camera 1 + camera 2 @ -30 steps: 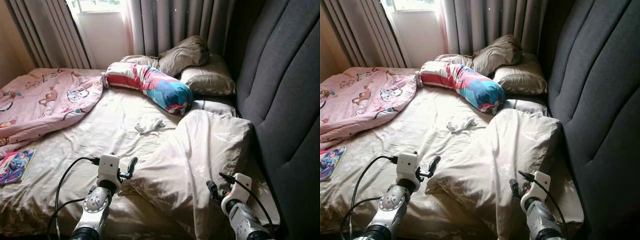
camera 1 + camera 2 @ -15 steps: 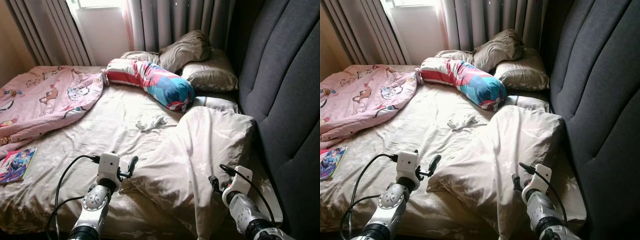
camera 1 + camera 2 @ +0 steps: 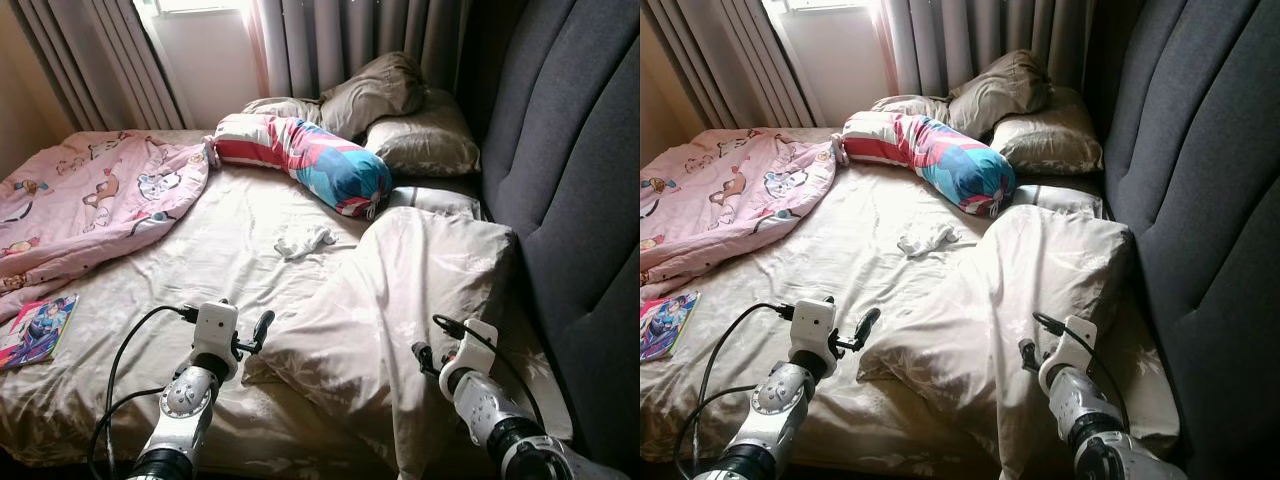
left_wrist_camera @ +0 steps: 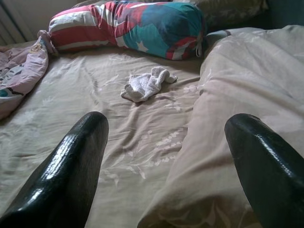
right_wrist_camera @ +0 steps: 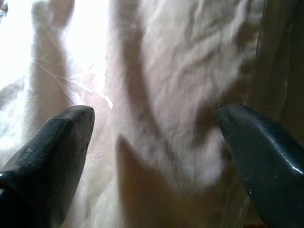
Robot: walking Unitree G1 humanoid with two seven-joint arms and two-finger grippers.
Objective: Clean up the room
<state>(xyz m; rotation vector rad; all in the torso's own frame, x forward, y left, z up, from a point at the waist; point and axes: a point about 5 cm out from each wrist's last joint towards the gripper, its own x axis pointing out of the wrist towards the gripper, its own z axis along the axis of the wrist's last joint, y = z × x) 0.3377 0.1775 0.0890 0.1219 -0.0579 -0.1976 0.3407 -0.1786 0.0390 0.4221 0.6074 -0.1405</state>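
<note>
The beige pillow's corner (image 3: 264, 366) sticks out plump, so the whole pillow (image 3: 385, 300) will swing around and come to rest flat when the robot pulls the pillowcase's fold toward the headboard.
A crumpled beige pillow (image 3: 400, 290) lies on the right side of the bed. My left gripper (image 3: 258, 335) hovers open just off the beige pillow's near left corner, its fingers (image 4: 80, 161) wide apart. Beyond it a small white cloth (image 4: 146, 83) lies on the beige sheet (image 3: 220, 250). My right gripper (image 3: 424, 356) is open low over the beige pillow's near right part, and folds of the fabric lie between its fingers (image 5: 57, 137). A red, white and blue bolster (image 3: 310, 162) lies across the bed farther back.
A pink cartoon blanket (image 3: 90, 195) covers the far left of the bed. A colourful magazine (image 3: 38, 328) lies at the left edge. Brown pillows (image 3: 420, 140) are stacked at the grey padded headboard (image 3: 570, 200) on the right. Grey curtains (image 3: 350, 40) and a window stand behind.
The whole picture has shifted slightly, so the camera moved. My right arm shows further into view over the beige pillow. The left gripper holds its place.
</note>
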